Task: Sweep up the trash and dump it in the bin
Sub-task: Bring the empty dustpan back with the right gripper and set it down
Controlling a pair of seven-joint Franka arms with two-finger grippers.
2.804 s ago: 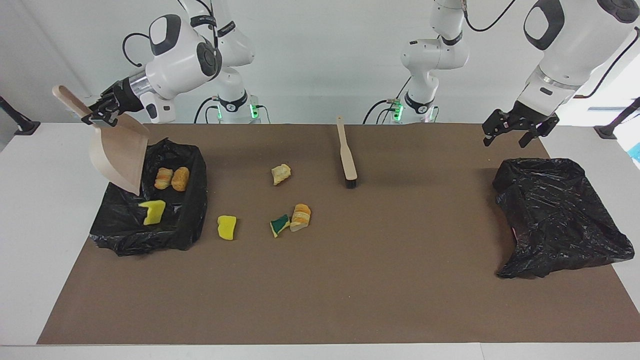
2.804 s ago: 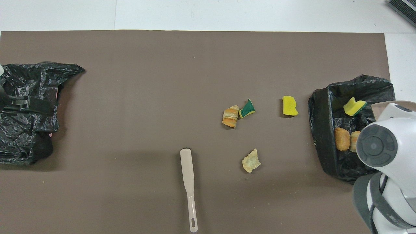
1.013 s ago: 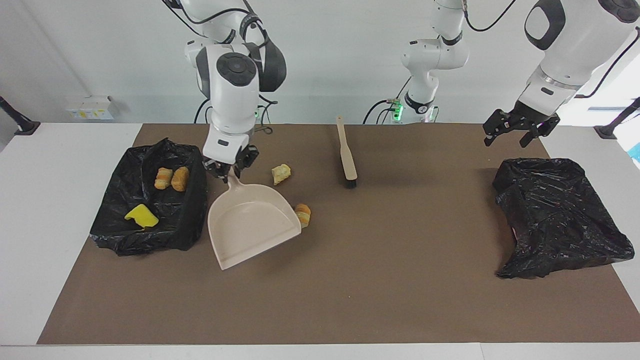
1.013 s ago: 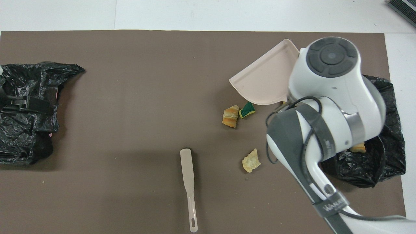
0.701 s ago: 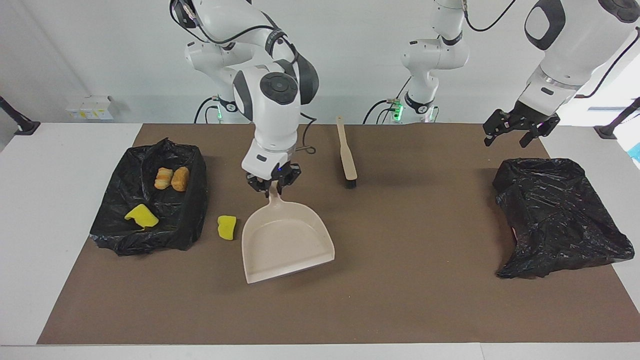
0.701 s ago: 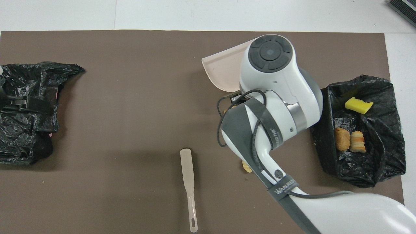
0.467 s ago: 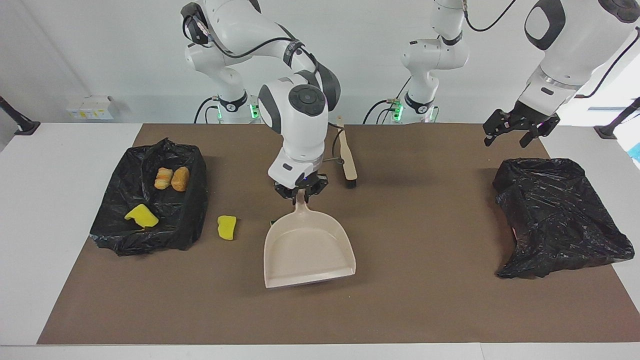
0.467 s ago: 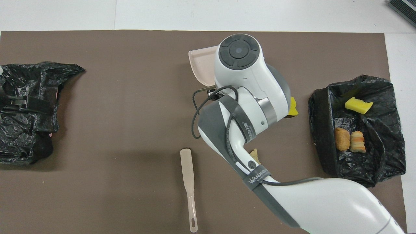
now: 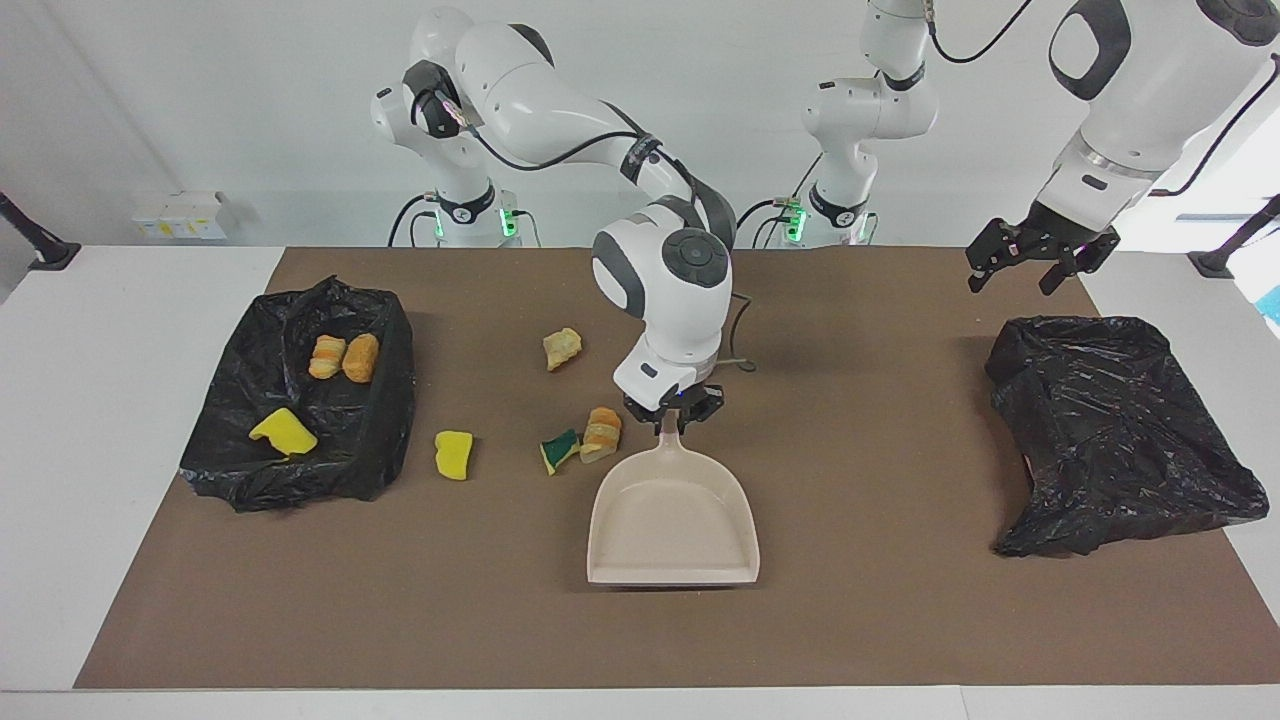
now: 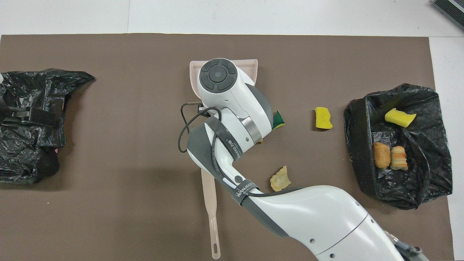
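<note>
My right gripper has the dustpan flat point(image 9: 673, 522), and there is open mat point(image 9: 840, 504) toward my left gripper. My right gripper goes on sliding the dustpan that way, clear of the bread lump, before it lets go.
My right gripper point(image 9: 672, 418) is shut on the handle of the beige dustpan point(image 9: 672, 522), which is held level just above mid-table with its open lip pointing away from the robots; its edge shows in the overhead view point(image 10: 252, 69). Beside the pan, toward the right arm's end, lie an orange bread lump point(image 9: 602, 434), a green-and-yellow sponge point(image 9: 559, 451), a yellow sponge point(image 9: 454, 454) and a beige lump point(image 9: 562, 348). The black-lined bin point(image 9: 385, 420) holds two bread lumps point(image 9: 343, 357) and a yellow sponge point(image 9: 283, 431). My left gripper point(image 9: 1040, 262) waits open in the air.
A crumpled black bag point(image 9: 1110, 430) lies at the left arm's end, under the left gripper. The brush is hidden by the right arm in the facing view; its handle point(image 10: 212, 214) shows in the overhead view, nearer to the robots than the pan.
The right arm has carried the dustpan from over the bin to the middle of the table and set it low. The left arm has not moved.
</note>
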